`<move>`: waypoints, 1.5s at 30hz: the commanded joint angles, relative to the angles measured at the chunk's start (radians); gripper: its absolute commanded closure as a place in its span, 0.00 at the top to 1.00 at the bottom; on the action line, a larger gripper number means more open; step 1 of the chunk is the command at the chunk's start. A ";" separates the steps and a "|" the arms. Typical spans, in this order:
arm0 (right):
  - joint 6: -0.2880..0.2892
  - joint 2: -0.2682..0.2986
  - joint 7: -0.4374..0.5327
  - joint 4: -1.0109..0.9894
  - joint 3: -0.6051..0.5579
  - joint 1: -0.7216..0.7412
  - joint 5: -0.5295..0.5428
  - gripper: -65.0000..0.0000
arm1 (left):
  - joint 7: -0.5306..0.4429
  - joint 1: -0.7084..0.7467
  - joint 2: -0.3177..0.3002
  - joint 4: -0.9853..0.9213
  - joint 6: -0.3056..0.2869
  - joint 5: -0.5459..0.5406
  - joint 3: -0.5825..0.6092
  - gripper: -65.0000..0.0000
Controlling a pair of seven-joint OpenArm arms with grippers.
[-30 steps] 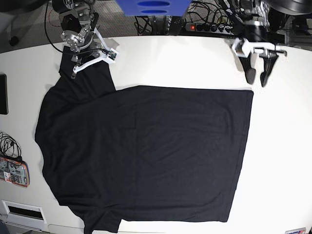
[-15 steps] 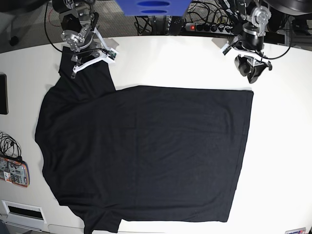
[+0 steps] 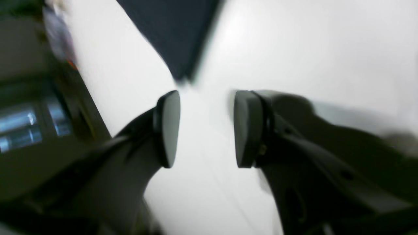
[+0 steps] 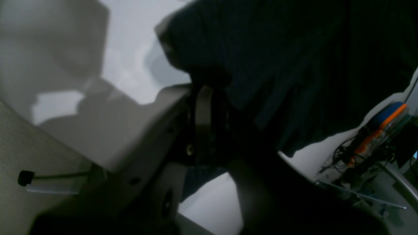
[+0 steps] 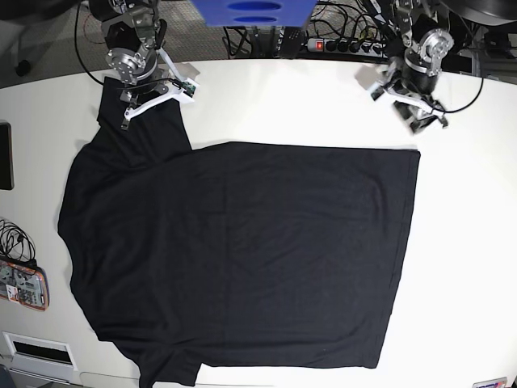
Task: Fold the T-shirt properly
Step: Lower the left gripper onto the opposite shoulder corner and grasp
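The black T-shirt (image 5: 234,259) lies spread flat, so when I bring the T-shirt's corner outward, its near edge (image 5: 307,146) will fold over and the far sleeve will stay where it is.
The black T-shirt (image 5: 242,250) lies spread flat on the white table (image 5: 323,105), one sleeve reaching to the far left. My right gripper (image 5: 127,120) is at that sleeve. In the right wrist view its fingers (image 4: 203,120) are shut on a fold of the black cloth (image 4: 294,65). My left gripper (image 5: 422,123) hovers just beyond the shirt's far right corner (image 5: 415,153). In the blurred left wrist view it (image 3: 204,129) is open and empty, with that shirt corner (image 3: 176,36) just ahead of the pads.
A power strip (image 5: 347,46) and cables lie along the table's back edge, beside a blue object (image 5: 250,12). An orange device (image 5: 23,284) with cables and a dark panel (image 5: 5,155) sit at the left edge.
My left gripper has turned and shifted slightly near the shirt's far right corner. My right gripper has stayed on the sleeve. The shirt has not moved.
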 commanded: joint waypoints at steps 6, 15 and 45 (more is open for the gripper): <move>0.043 0.003 0.003 -0.004 -0.006 -0.016 0.030 0.00 | 0.300 -0.019 -0.142 0.002 -0.069 -0.014 0.228 0.40; 0.043 0.003 0.004 0.002 -0.006 -0.018 0.030 0.00 | 0.382 -0.167 -0.197 -0.077 -0.074 -0.015 0.344 0.40; 0.043 0.003 0.003 0.002 0.003 -0.013 0.129 0.00 | 0.382 -0.280 -0.194 -0.204 -0.074 -0.147 0.412 0.00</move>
